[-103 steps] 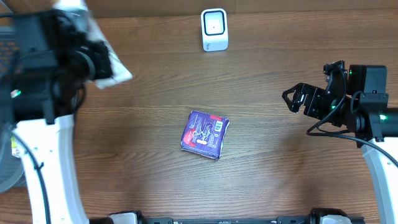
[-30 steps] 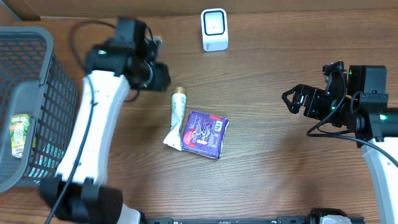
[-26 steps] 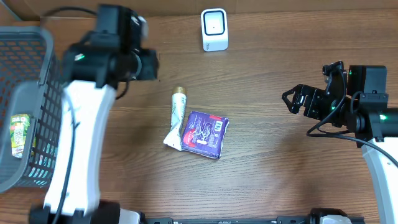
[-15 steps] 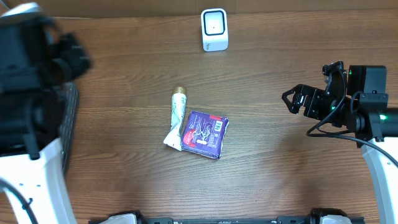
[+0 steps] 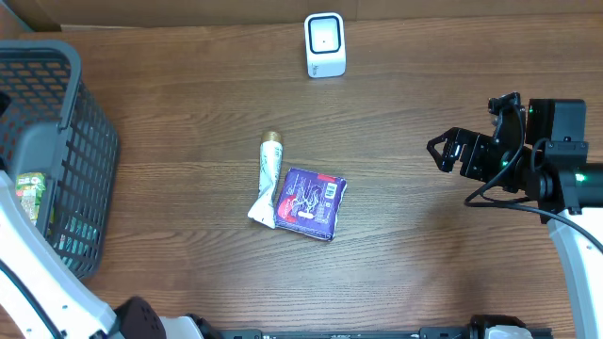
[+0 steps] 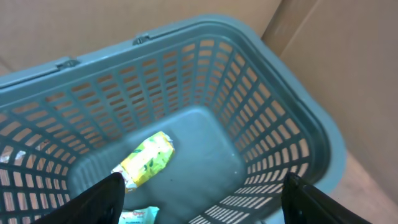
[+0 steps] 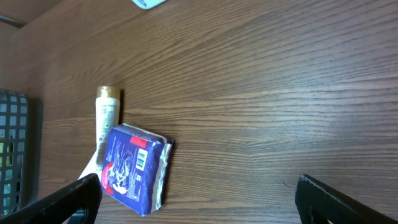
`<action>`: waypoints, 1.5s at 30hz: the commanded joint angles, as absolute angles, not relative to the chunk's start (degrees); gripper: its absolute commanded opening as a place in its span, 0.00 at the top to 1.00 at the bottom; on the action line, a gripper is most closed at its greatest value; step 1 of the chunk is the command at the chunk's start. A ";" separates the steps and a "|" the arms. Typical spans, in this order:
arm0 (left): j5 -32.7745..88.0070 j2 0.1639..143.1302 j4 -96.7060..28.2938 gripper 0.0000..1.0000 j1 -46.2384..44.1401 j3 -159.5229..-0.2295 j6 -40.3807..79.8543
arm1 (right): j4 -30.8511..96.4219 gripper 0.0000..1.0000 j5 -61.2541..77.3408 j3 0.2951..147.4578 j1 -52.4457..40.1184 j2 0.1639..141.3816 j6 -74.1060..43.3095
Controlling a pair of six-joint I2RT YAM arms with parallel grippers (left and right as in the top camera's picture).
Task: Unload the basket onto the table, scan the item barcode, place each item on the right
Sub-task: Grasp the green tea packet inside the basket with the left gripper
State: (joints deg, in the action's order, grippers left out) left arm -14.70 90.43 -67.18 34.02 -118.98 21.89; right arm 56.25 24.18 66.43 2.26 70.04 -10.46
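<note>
I continue to move my left gripper down into the open basket and close it across the yellow-green packet's long sides (image 6: 147,160), because the yellow-green packet lies clear of the teal packet.
The item, a purple packet (image 5: 311,203), lies flat mid-table with a barcode on its upper face, also seen in the right wrist view (image 7: 134,168). A white tube (image 5: 268,179) lies against its left edge. The white scanner (image 5: 325,44) stands at the far edge. My right gripper (image 5: 450,151) hovers open to the right of the packet, well apart from it; its fingers (image 7: 68,202) frame bare wood. My left gripper (image 6: 202,208) is open above the grey basket (image 6: 186,81) with nothing between its fingers.
The basket (image 5: 58,141) fills the left side of the table. Inside it lie a yellow-green packet (image 6: 146,160) and a pale teal one (image 6: 140,216). My left arm's white link (image 5: 38,273) runs along the front left corner.
My left arm has swung from beside the tube out to the left, over the basket, and its jaws have widened. Purple packet and right arm have not moved.
</note>
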 commanded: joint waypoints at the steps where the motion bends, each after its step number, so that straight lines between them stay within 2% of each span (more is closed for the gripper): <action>1: -16.60 93.17 -67.37 0.27 34.24 -119.31 19.18 | 56.10 0.00 24.71 67.55 2.48 70.22 -10.00; 16: -15.86 101.36 -74.78 0.28 42.92 -119.24 13.58 | 56.10 0.00 24.71 67.53 2.48 70.22 -9.98; 27: -13.47 107.55 -75.99 0.32 44.05 -115.87 8.93 | 56.21 0.00 24.51 67.53 2.48 70.22 -10.00; 36: -10.76 108.16 -70.67 0.34 47.35 -105.78 7.18 | 56.29 0.00 24.49 67.53 2.48 70.22 -10.00; 45: -4.51 108.29 -61.47 0.30 47.99 -97.54 -4.29 | 56.29 0.00 24.51 67.53 2.48 70.22 -10.00</action>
State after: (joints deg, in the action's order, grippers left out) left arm -7.66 107.81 -63.29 48.10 -100.40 2.02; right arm 56.55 24.18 66.43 2.26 70.04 -10.46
